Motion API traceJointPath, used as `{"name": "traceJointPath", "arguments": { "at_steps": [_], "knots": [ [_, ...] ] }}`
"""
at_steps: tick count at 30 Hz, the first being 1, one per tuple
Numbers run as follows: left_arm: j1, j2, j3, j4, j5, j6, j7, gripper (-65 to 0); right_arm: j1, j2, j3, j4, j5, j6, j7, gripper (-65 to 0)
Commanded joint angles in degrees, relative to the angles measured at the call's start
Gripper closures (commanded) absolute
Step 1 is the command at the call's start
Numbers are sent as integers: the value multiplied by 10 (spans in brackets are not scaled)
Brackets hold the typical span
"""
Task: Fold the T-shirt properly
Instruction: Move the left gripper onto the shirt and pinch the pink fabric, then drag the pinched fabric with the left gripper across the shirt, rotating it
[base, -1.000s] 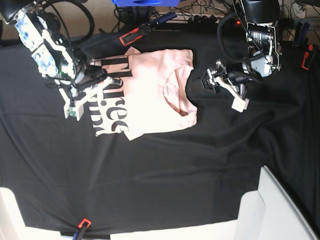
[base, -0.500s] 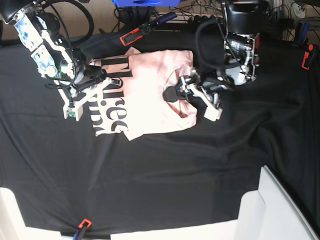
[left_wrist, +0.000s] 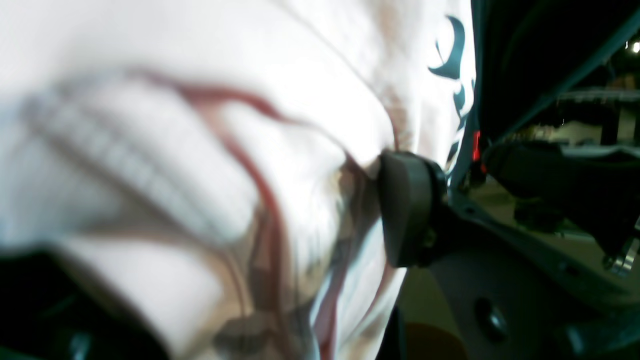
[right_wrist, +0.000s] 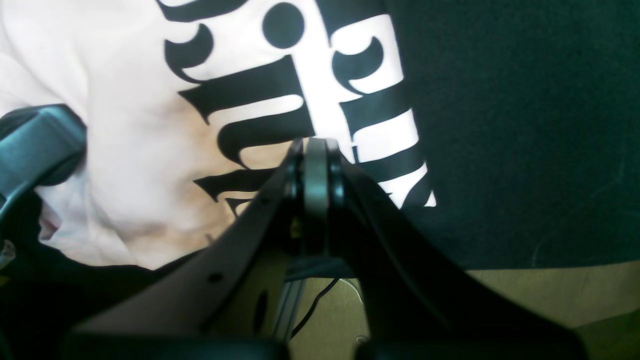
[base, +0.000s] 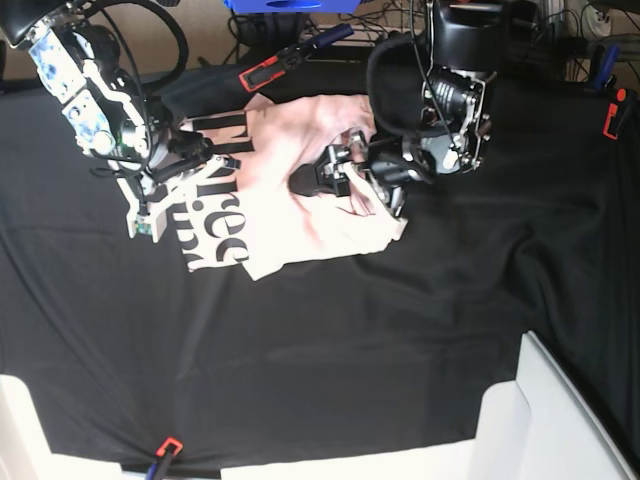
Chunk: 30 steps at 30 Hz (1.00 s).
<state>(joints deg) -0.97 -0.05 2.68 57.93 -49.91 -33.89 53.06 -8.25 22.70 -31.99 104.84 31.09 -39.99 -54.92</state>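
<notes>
My left gripper should keep pushing toward the black lettering (base: 222, 225), as the T-shirt's bunched cloth (left_wrist: 270, 198) stands between its open fingers, until the fingers close on that cloth.
The pale pink T-shirt (base: 280, 205) lies on the black tablecloth (base: 350, 330), its black lettering showing on the left part. My left gripper (base: 325, 175) is low over the shirt's middle with its jaws open, and the cloth bunches up around it. In the left wrist view one dark finger pad (left_wrist: 405, 210) presses against the blurred pink T-shirt (left_wrist: 200, 75). My right gripper (base: 200, 158) is shut at the lettered left edge. In the right wrist view the right gripper (right_wrist: 315, 146) has its tips over the T-shirt (right_wrist: 125, 150) lettering. Whether they pinch cloth is hidden.
Red-and-black clamps hold the tablecloth at the back (base: 262, 72), the far right (base: 612, 115) and the front edge (base: 165, 447). A white box (base: 560, 420) stands at the front right corner. Cables and a blue object (base: 290, 5) lie behind the table.
My left arm has swung leftward from the bare cloth onto the shirt, pushing the shirt's right side and collar inward so it crumples. The right arm has stayed put.
</notes>
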Motion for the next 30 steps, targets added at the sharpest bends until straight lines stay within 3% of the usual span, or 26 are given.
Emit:
{"name": "traceJointPath", "arguments": {
  "at_steps": [1,8,18,20,24,25,30],
  "knots": [
    [-5,8,3,1,16,8,17,-380,6,5,5,11,-2,0,5,-3],
    [-22,11,4,1,15,8,17,-380,6,5,5,11,-2,0,5,-3],
    [-59,44,0,-45,15,8,16,-373,6,5,5,11,-2,0,5,-3],
    [-63,45,0,-61,15,8,15,-292,6,5,5,11,-2,0,5,-3],
    [-64,45,-1,-85,14,8,-16,-32,6,5,5,11,-2,0,5,-3],
    [-64,45,-1,-94,15,8,-22,0,6,5,5,11,-2,0,5,-3],
    [-75,42,6,-109,16,8,-25,0,6,5,5,10,-2,0,5,-3]
  ]
}}
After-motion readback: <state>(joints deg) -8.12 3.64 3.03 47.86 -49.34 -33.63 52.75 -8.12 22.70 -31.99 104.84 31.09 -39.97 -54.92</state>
